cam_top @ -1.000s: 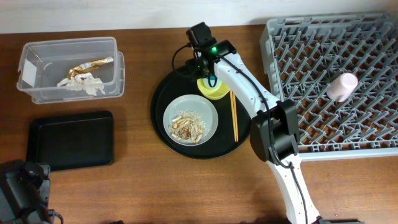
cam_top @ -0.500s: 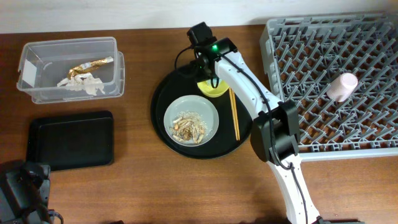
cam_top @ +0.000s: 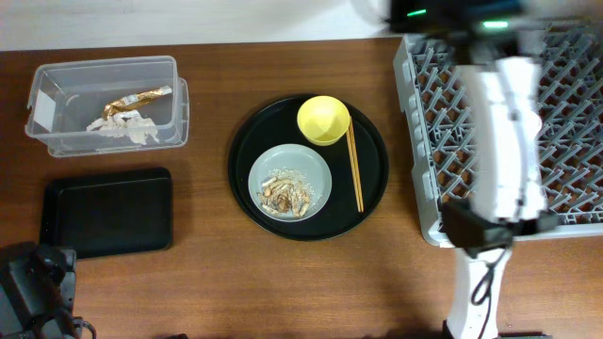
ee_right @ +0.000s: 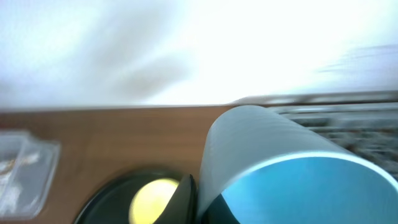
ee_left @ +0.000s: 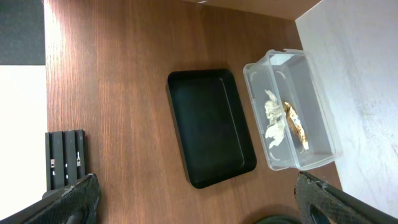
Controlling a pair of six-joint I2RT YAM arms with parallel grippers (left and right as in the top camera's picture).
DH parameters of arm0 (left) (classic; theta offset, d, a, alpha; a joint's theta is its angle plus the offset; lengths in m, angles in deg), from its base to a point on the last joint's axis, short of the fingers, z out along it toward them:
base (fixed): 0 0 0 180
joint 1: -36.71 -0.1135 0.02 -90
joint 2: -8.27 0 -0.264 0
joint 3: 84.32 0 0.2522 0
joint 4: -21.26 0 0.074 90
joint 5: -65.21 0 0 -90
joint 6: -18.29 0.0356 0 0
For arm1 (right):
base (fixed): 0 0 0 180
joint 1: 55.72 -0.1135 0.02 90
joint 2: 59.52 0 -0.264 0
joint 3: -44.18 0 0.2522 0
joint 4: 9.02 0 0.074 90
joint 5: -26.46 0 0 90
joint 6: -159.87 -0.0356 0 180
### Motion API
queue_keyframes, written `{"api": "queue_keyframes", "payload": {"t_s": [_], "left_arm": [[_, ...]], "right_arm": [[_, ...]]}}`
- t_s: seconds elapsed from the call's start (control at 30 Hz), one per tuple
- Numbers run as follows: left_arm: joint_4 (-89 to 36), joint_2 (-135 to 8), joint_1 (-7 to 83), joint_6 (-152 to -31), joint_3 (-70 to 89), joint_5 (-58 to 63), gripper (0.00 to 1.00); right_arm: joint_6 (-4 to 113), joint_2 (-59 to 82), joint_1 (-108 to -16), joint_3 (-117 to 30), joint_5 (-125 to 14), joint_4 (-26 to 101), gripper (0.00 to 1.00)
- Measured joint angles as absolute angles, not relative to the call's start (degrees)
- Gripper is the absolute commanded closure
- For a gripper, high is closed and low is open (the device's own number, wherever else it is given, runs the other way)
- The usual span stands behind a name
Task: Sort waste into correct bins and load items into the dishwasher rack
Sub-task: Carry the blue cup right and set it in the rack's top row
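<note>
My right gripper grips the light-blue cup (ee_right: 255, 140) by its side and the grey rack's far left corner (cam_top: 432, 71) is free, so I should carry the cup further right and then lower it until it sits there.
In the right wrist view my right gripper (ee_right: 203, 205) is shut on the wall of the light-blue cup (ee_right: 292, 168), lifted and blurred with motion. Below it lie the yellow bowl (ee_right: 155, 196) and the grey dishwasher rack (ee_right: 348, 115). From overhead the right arm (cam_top: 509, 122) is a blur over the rack (cam_top: 575, 160) and hides the pink cup. The yellow bowl (cam_top: 323, 120) and the grey plate (cam_top: 289, 182) with food scraps (cam_top: 285, 195) sit on the round black tray (cam_top: 247, 141). My left gripper (ee_left: 196, 205) hangs open over bare table.
The clear tub (cam_top: 104, 104) at the far left holds crumpled paper (cam_top: 122, 130) and a gold wrapper (cam_top: 137, 99). The shallow black tray (cam_top: 105, 212) lies in front of it. Wooden chopsticks (cam_top: 355, 169) rest on the round tray beside the plate.
The right gripper has shut on the light-blue cup in the yellow bowl, lifted it out and swung right to the rack. The left arm has not moved.
</note>
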State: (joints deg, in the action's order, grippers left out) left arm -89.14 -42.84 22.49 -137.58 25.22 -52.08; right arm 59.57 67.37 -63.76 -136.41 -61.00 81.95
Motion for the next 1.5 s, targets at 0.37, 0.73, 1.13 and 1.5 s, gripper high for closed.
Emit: {"api": "queue_keyframes", "payload": {"t_s": [0.37, 0.73, 1.13, 1.5], "left_arm": [[-89.17, -42.84, 22.49, -137.58, 25.22, -52.08, 0.01], [-89.14, -42.84, 22.49, -137.58, 25.22, -52.08, 0.01], [-89.14, -42.84, 22.49, -137.58, 25.22, -52.08, 0.01], [-89.14, -42.84, 22.49, -137.58, 25.22, -52.08, 0.01]], "right_arm": [[68.83, 76.10, -29.46, -124.65, -17.39, 77.26, 0.96], [64.29, 82.19, -23.17, -97.52, 16.60, 42.22, 0.96], [54.50, 82.24, -23.30, -91.27, 20.05, 29.61, 0.96], [50.65, 84.93, -23.32, -91.23, 17.45, 29.43, 0.91]]}}
